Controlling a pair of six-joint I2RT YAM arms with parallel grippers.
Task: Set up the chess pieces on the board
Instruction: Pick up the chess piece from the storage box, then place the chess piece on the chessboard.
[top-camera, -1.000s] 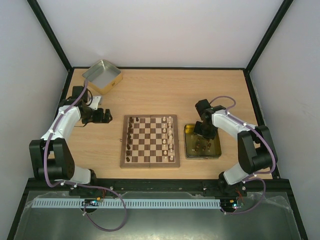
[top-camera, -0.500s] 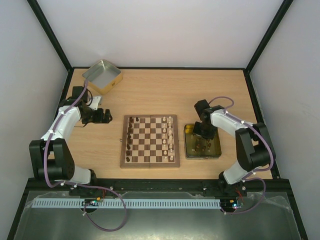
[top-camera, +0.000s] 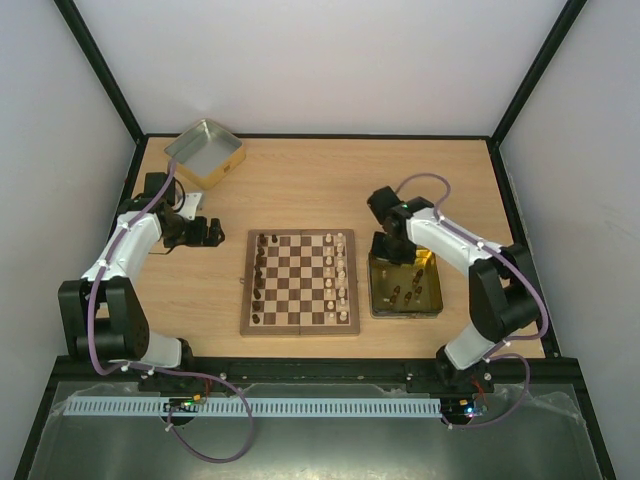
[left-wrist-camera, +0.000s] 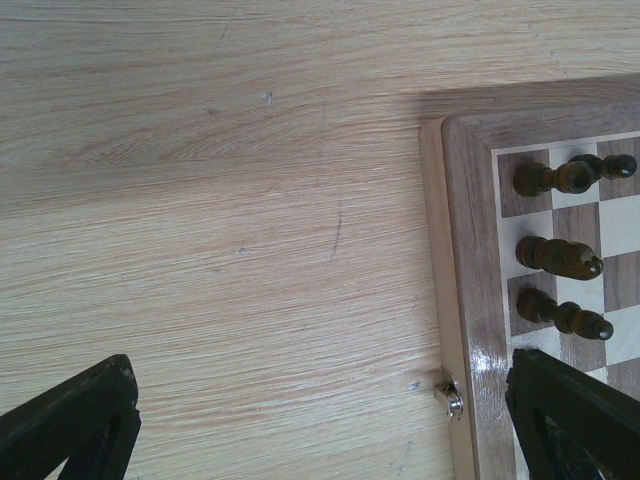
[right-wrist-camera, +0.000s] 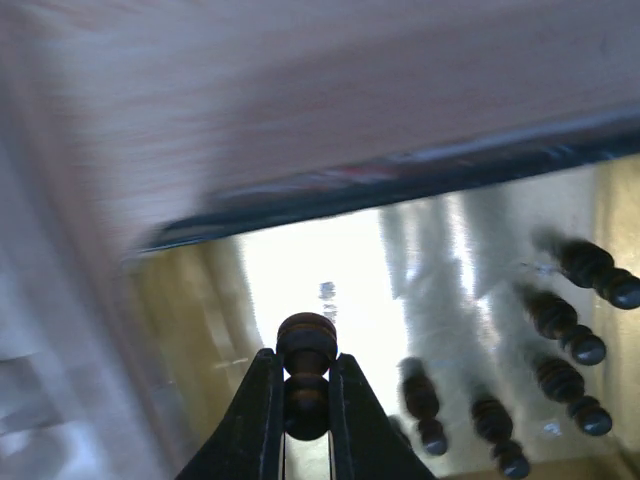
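My right gripper keeps going to the square (top-camera: 273, 249) beside the lone dark pawn and lets go there, because the dark brown piece (right-wrist-camera: 307, 340) is upright and that square is empty.
The board (top-camera: 246, 285) lies mid-table, with dark chess pieces (top-camera: 260, 275) along its left columns and cream ones (top-camera: 340, 270) along its right. My right gripper (top-camera: 388, 250) hangs over the far left corner of the yellow-gold tin (top-camera: 437, 290). In the right wrist view this gripper (right-wrist-camera: 303, 358) is shut on a dark brown piece (right-wrist-camera: 306, 338), lifted above the tin floor. Several loose dark pieces (right-wrist-camera: 560, 320) still lie in the tin. My left gripper (top-camera: 210, 232) stands open left of the board, its fingers (left-wrist-camera: 80, 420) wide apart over bare table beside the board's rim (left-wrist-camera: 470, 300).
A silver square tin (top-camera: 205, 152) sits at the far left corner of the table. Black frame posts and white walls enclose the table. A small metal clasp (left-wrist-camera: 453, 398) sticks out from the board's left edge.
The right gripper has shut on a dark piece in the gold tin and moved with it toward the tin's far left corner. The left arm has not moved.
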